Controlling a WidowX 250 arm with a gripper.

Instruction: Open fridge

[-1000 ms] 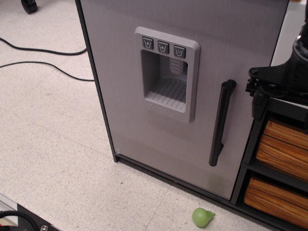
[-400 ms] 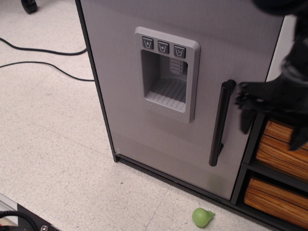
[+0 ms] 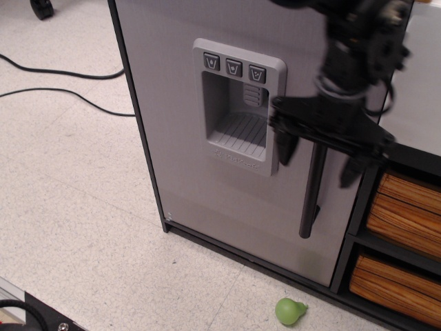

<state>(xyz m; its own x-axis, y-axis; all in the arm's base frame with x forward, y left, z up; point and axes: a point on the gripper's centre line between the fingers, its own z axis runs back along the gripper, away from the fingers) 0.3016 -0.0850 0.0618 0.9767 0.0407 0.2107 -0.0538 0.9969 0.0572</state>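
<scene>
My gripper will swing the grey door (image 3: 224,214) outward from the door's opposite edge when it pulls, because the black bar handle (image 3: 313,193) sits near the edge beside the drawers.
The fridge (image 3: 186,158) is a small black cabinet with a flat grey door that stands shut. A moulded grey dispenser panel (image 3: 238,103) with three buttons sits in the door's middle. A vertical black bar handle (image 3: 311,200) runs down the door's right side. My black gripper (image 3: 318,160) hangs in front of the upper part of the handle, blurred by motion. Its two fingers (image 3: 284,148) point down and stand wide apart, one on each side of the handle. It is open and holds nothing. The handle's top end is hidden behind it.
A black shelf unit with wood-grain drawers (image 3: 403,214) stands right of the fridge. A small green pear-shaped object (image 3: 290,311) lies on the floor in front. Black cables (image 3: 62,93) run over the speckled floor at left.
My gripper has swung left from in front of the shelf unit to over the handle. The door has not moved.
</scene>
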